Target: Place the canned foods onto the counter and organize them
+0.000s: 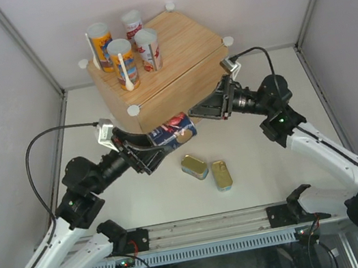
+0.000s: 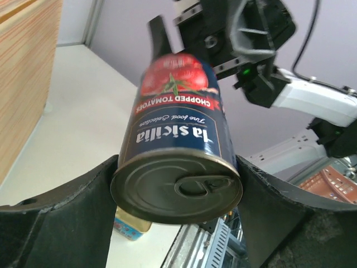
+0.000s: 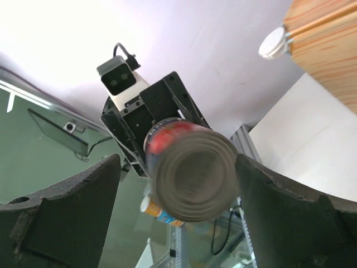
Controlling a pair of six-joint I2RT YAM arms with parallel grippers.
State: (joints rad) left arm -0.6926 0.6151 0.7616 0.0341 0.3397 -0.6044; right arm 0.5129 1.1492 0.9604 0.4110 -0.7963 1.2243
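The dark-blue can's far end (image 1: 188, 124) points at my right gripper, so my left gripper should turn the can upright before my right gripper takes its side (image 1: 170, 135).
My left gripper (image 1: 157, 145) is shut on the dark-blue silver-topped can (image 1: 177, 131) and holds it sideways in the air in front of the counter (image 1: 177, 44). In the left wrist view the can (image 2: 175, 128) is clamped between both fingers (image 2: 83, 218) of that gripper (image 2: 177, 164). My right gripper (image 1: 197, 112) is open, facing the can's far end. In the right wrist view the blurred can end (image 3: 192, 173) sits between the spread jaws of the gripper (image 3: 177, 162), with a gap on the left side only. Two orange-blue tubes (image 1: 124, 64) and two white-red tubes (image 1: 148, 48) stand on the counter. Two flat gold-teal tins (image 1: 194, 166) lie on the table.
The second tin (image 1: 221, 174) lies just right of the first, near the front rail (image 1: 203, 230). The counter's wooden side shows in the left wrist view (image 2: 22, 67), and its corner with a white cap (image 3: 274, 43) in the right wrist view. Grey walls enclose the table.
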